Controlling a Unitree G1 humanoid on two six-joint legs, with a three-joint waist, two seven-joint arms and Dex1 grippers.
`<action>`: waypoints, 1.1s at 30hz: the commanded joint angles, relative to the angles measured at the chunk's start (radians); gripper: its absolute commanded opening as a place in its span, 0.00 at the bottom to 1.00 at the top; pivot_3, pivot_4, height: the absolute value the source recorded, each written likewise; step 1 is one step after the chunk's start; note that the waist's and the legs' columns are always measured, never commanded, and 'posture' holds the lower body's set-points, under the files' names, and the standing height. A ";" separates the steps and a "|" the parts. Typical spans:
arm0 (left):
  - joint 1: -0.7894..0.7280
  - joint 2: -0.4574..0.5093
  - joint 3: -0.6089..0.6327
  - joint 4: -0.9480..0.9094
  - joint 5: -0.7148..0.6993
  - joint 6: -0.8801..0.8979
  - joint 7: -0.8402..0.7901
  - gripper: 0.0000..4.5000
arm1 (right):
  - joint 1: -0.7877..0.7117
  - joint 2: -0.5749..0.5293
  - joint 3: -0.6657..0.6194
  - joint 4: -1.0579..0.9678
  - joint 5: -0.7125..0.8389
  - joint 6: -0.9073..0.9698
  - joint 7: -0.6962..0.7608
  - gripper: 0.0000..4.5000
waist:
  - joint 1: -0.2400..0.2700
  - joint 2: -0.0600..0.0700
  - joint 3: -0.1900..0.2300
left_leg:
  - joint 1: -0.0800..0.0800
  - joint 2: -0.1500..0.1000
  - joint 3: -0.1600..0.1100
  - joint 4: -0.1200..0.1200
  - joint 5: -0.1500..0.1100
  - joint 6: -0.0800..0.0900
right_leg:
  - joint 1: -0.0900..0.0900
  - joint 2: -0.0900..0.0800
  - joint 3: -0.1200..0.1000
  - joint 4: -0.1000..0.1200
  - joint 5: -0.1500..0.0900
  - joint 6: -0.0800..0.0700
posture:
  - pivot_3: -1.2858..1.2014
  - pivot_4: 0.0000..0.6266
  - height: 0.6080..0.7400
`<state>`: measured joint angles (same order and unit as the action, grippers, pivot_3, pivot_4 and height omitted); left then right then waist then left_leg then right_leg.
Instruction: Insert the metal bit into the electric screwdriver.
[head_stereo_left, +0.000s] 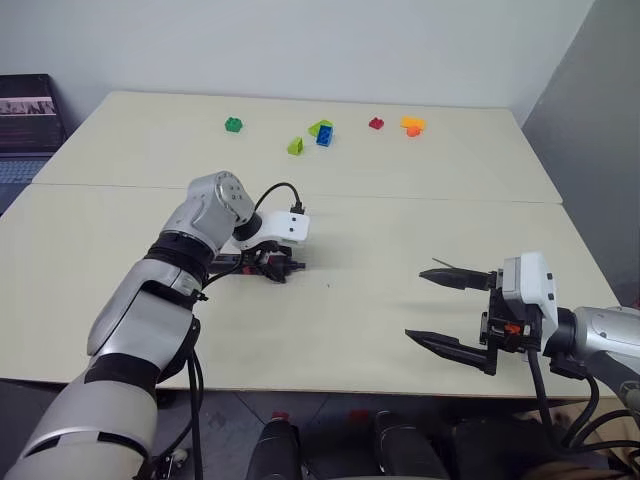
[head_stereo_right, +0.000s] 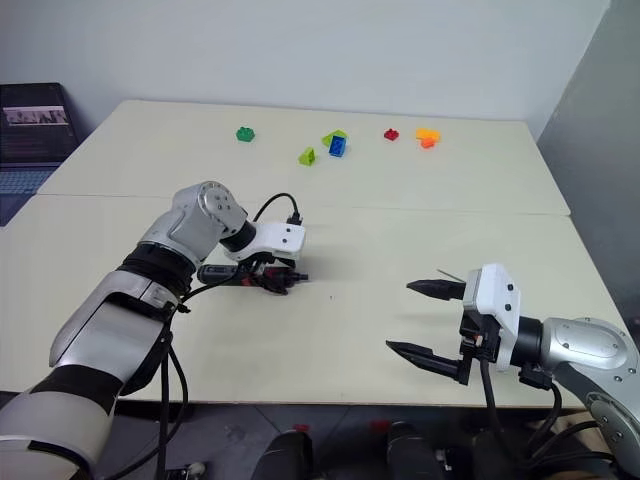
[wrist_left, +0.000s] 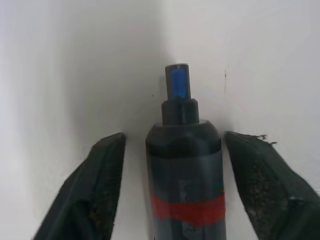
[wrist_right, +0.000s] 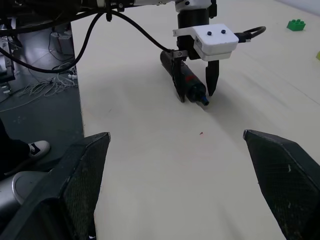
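The electric screwdriver has a small nose (wrist_right: 204, 101) at its end, so the metal bit (head_stereo_left: 443, 263) will still have a long stem sticking out when the robot pushes it in.
The electric screwdriver (wrist_left: 184, 165), dark with a red band and a small black nose, lies flat on the pale table (head_stereo_left: 380, 230). My left gripper (head_stereo_left: 272, 268) points down over its nose end. Its fingers (wrist_left: 102, 180) stand open on either side of the body, with a slim gap showing on each side. In the right wrist view the same left gripper (wrist_right: 195, 95) straddles the screwdriver (wrist_right: 192, 87). My right gripper (head_stereo_left: 418, 304) hovers open and empty near the front right of the table. A thin dark rod, the metal bit (head_stereo_left: 440, 263), shows just beyond its farther finger; whether they touch I cannot tell.
Several small toy bricks lie along the far side: green (head_stereo_left: 233, 124), lime (head_stereo_left: 295, 146), blue (head_stereo_left: 324, 135), red (head_stereo_left: 376, 123), orange (head_stereo_left: 412, 125). A seam (head_stereo_left: 450, 197) runs across between two tabletops. A dark device (head_stereo_left: 25, 110) sits beyond the far left edge.
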<state>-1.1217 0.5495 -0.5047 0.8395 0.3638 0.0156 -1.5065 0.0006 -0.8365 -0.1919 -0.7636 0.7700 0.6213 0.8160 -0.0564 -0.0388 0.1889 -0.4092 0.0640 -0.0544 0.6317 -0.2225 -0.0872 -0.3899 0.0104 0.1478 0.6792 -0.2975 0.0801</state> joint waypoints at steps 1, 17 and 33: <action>0.010 -0.007 0.000 -0.047 -0.004 0.007 -0.013 0.48 | -0.010 -0.004 -0.010 -0.028 0.024 -0.004 -0.003 1.00 | 0.000 0.000 0.000 | 0.000 0.000 0.000 0.000 0.000 0.000 | 0.000 0.000 0.000 0.000 0.000 0.000 | 0.52 0.24 1.00; 0.042 0.060 0.006 -0.101 0.000 -0.050 -0.025 0.37 | -0.022 -0.010 -0.005 -0.025 0.028 0.004 -0.004 1.00 | -0.003 0.000 0.000 | 0.000 0.000 0.000 0.000 0.000 0.000 | 0.000 0.000 0.000 0.001 0.000 0.000 | 0.52 0.24 1.00; 0.010 -0.067 0.305 -0.364 -0.340 0.242 0.106 0.37 | -0.060 -0.022 -0.050 -0.022 0.108 0.040 -0.032 1.00 | 0.009 0.000 0.000 | -0.002 0.000 -0.002 0.003 0.000 0.000 | 0.000 0.000 -0.002 0.001 0.000 0.000 | 0.52 0.24 1.00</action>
<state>-1.0789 0.5074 -0.2795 0.5634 0.1007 0.2024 -1.4610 -0.0368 -0.8478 -0.2061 -0.7639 0.8395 0.6573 0.7953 -0.0478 -0.0392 0.1893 -0.4120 0.0641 -0.0568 0.6353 -0.2224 -0.0870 -0.3899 0.0105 0.1454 0.6799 -0.2972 0.0799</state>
